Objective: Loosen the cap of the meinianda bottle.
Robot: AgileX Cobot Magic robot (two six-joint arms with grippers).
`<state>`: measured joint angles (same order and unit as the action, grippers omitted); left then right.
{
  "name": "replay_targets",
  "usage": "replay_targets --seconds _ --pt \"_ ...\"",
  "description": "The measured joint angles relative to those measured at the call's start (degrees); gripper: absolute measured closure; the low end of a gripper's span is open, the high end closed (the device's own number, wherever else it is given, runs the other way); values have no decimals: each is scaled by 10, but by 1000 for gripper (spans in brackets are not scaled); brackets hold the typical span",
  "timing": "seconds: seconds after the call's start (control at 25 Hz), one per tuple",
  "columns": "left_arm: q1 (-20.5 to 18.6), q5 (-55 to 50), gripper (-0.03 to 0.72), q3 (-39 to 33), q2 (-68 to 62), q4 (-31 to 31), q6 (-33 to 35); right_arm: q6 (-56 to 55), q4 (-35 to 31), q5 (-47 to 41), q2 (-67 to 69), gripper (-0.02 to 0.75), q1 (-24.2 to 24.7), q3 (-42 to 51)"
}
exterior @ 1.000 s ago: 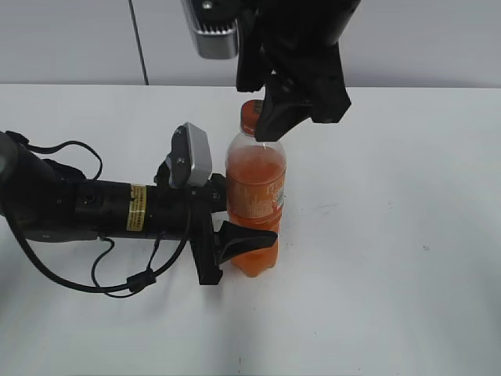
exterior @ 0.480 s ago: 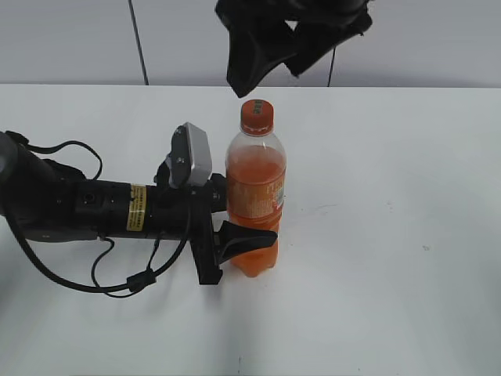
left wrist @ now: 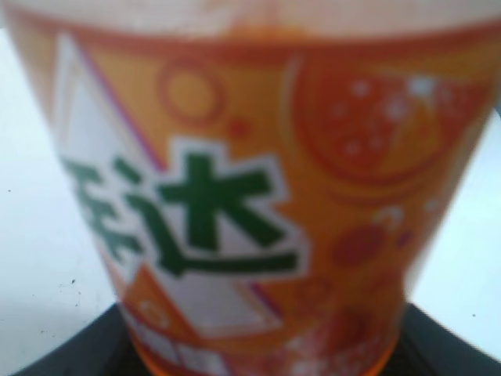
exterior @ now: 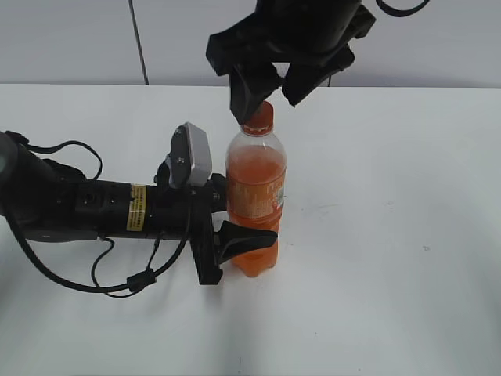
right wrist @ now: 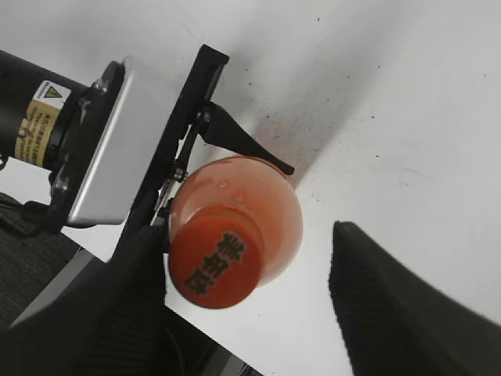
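Note:
I expect the orange cap (exterior: 257,117) to turn by itself and come completely off when I twist and lift it, as my left gripper holds the bottle's lower body.
The meinianda bottle (exterior: 256,188) stands upright on the white table, filled with orange drink. Its orange cap (exterior: 258,117) sits on top. My left gripper (exterior: 249,232) comes in from the left and is shut on the bottle's lower body. The left wrist view shows the label (left wrist: 258,157) close up, with dark jaws at the bottom corners (left wrist: 258,362). My right gripper (exterior: 270,95) hangs just above the cap, open, with one finger on each side. In the right wrist view the cap (right wrist: 215,266) lies between the open fingers (right wrist: 266,305), nearer the left one, with the bottle's shoulder (right wrist: 278,207) below.
The white table (exterior: 391,235) stretches to the right and front of the bottle. The left arm (exterior: 86,207) and its looping cable (exterior: 117,274) lie along the table's left side. A pale wall stands behind.
My right gripper lifted off the cap, turned about its axis, and has come back down open over the cap. The bottle and left gripper have not moved.

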<state>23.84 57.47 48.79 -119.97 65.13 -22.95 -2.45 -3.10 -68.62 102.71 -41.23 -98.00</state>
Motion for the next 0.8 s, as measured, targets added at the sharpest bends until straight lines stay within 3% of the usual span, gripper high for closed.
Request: replay_targets --seconds 0.24,0.4,0.52,0.72,0.8 --pt "1 0 295 0 0 -2 0 6 -6 -5 1 472 0 0" --pt "1 -1 295 0 0 -2 0 62 -7 -5 1 472 0 0" --pt "1 -1 295 0 0 -2 0 193 -12 -5 1 472 0 0" --pt "1 -1 295 0 0 -2 0 557 -13 -5 1 476 0 -1" --pt "1 -1 295 0 0 -2 0 647 -13 -5 1 477 0 -1"
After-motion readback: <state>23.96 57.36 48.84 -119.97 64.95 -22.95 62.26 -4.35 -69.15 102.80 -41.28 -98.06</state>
